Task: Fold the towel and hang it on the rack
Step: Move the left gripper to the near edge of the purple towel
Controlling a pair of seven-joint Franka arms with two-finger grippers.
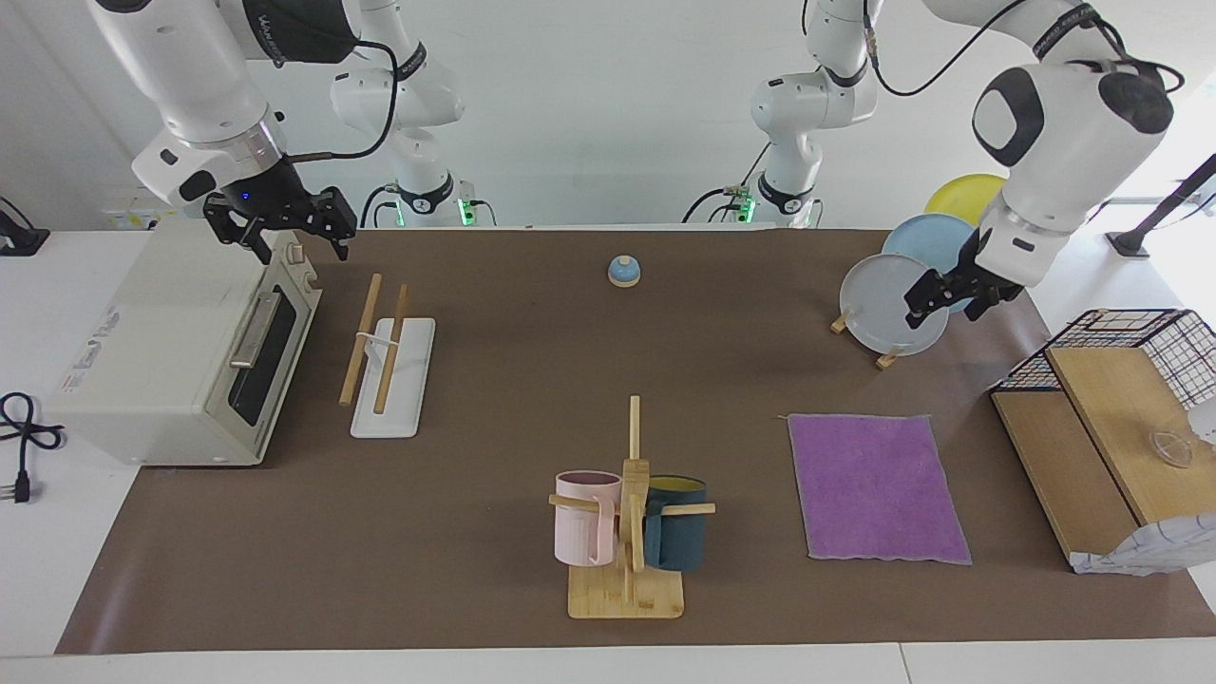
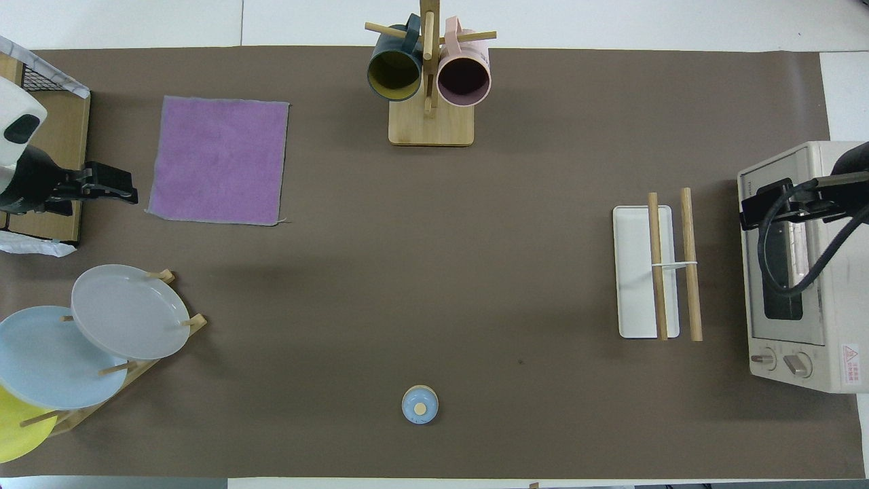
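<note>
The purple towel's corner [image 2: 155, 211] nearest the plates lies flat and free, so the robot's open left gripper should go on going down to that corner [image 1: 924, 420] and close on its edge.
The purple towel [image 1: 876, 486] [image 2: 218, 159] lies flat and unfolded on the brown mat, toward the left arm's end. The rack [image 1: 389, 351] [image 2: 655, 272], two wooden rods over a white base, stands toward the right arm's end, beside the toaster oven. My left gripper [image 1: 947, 302] [image 2: 125, 192] hangs open and empty in the air over the strip of mat between the towel and the wooden box. My right gripper [image 1: 300, 249] [image 2: 747, 210] waits open and empty above the toaster oven's front top edge.
A toaster oven [image 1: 180, 351] stands at the right arm's end. A bamboo mug stand [image 1: 627, 570] with two mugs stands far from the robots. Plates on a wooden stand [image 1: 888, 304] and a small blue bell [image 1: 623, 272] sit near the robots. A wooden box with a wire basket [image 1: 1102, 418] stands by the towel.
</note>
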